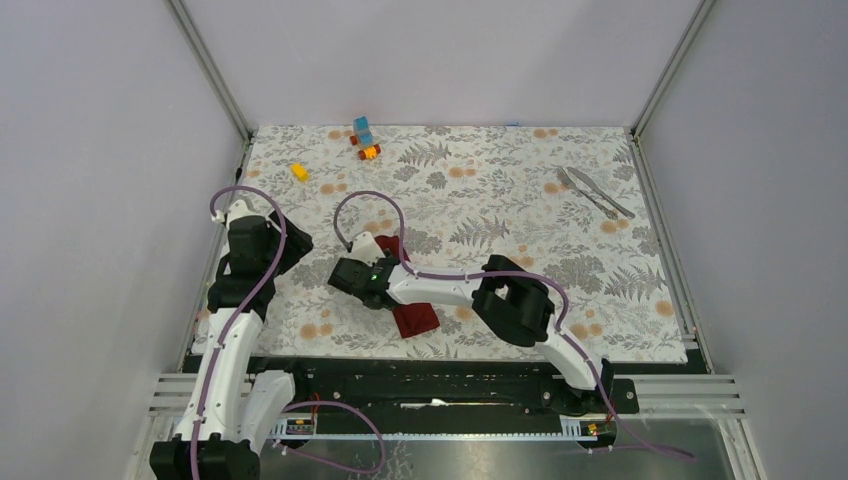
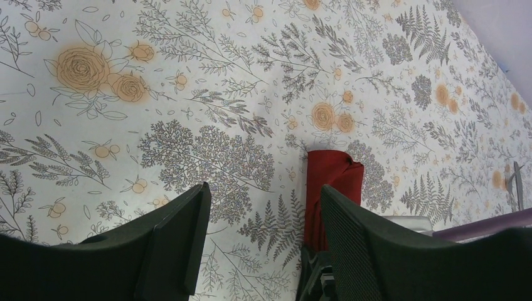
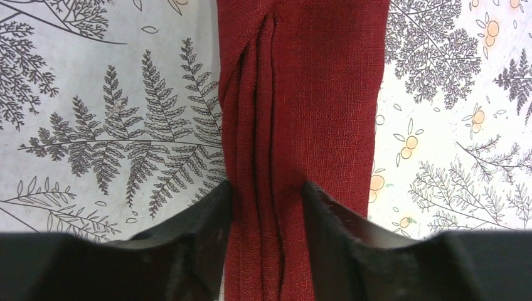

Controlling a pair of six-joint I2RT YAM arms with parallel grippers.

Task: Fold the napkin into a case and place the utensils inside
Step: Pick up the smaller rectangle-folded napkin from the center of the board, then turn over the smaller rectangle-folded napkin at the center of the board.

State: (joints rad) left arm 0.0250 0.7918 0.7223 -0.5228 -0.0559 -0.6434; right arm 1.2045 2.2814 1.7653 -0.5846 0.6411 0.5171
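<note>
The napkin strip (image 1: 416,319) lies front to back, and my right gripper is over its middle. Next, my left gripper grabs the napkin strip's far end (image 1: 387,243) and turns the strip crosswise.
The dark red napkin (image 1: 416,320) lies folded into a narrow strip near the table's front, under my right arm. In the right wrist view it (image 3: 326,94) runs straight away from the camera, with bunched pleats along its left edge. My right gripper (image 3: 266,200) is shut on those pleats; in the top view it (image 1: 352,277) sits over the strip's middle. My left gripper (image 2: 263,200) is open and empty just left of the strip's far end (image 2: 332,179), and it shows in the top view (image 1: 293,250). The silver fork (image 1: 583,190) and knife (image 1: 603,191) lie side by side at the far right.
Blue and orange toy blocks (image 1: 365,138) and a yellow block (image 1: 299,171) sit at the far left of the flowered tablecloth (image 1: 500,200). Grey walls close in the table on three sides. The right arm's forearm crosses the strip's near half.
</note>
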